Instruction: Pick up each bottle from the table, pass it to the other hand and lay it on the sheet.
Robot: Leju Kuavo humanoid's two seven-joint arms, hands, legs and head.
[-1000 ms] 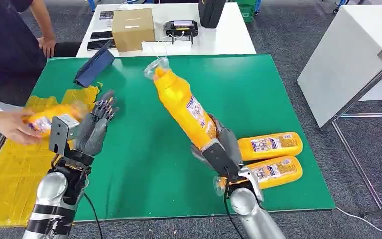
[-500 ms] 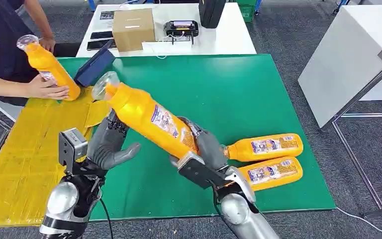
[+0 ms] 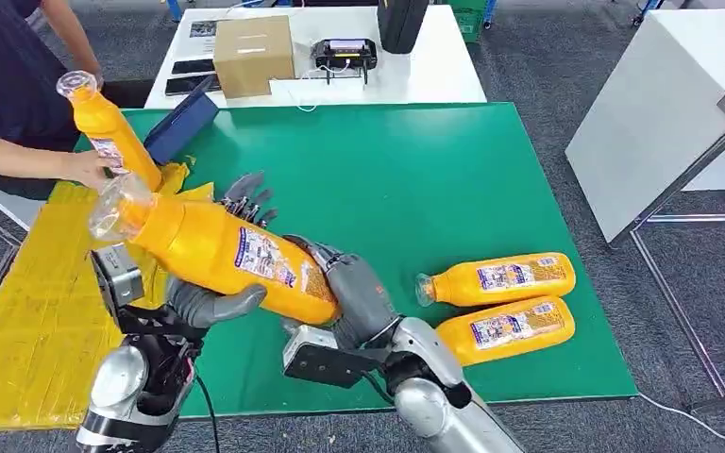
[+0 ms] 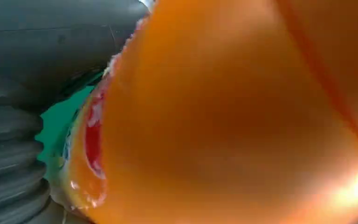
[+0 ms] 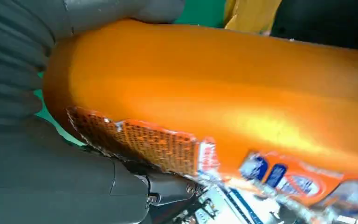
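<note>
The orange bottle (image 3: 231, 250) will show a hidden front label when I turn it over, because a red label edge (image 4: 93, 140) can be seen beside my left gripper.
My right hand (image 3: 359, 297) grips a large orange bottle (image 3: 217, 250) by its base, and the bottle lies nearly level with its clear cap toward the yellow sheet (image 3: 28, 311). My left hand (image 3: 210, 304) is under the bottle's middle, thumb below and fingers spread behind it, not closed round it. The left wrist view has the bottle (image 4: 237, 116) pressed close to my left hand (image 4: 14, 154). In the right wrist view the bottle's base (image 5: 223, 102) sits in my right hand (image 5: 37, 177). Two more orange bottles (image 3: 500, 276) (image 3: 510, 328) lie on the green mat (image 3: 415, 179) at the right.
A person's hand (image 3: 85, 168) holds another orange bottle (image 3: 109, 132) upright over the sheet's far end. A dark blue flat case (image 3: 181, 123) lies at the mat's far left. Behind it, a white table (image 3: 415, 66) carries a cardboard box (image 3: 253, 55).
My right hand has swung the bottle left and tipped it flatter, across my left hand. My left hand's fingers now stand behind the bottle. The person's bottle went from nearly level to upright.
</note>
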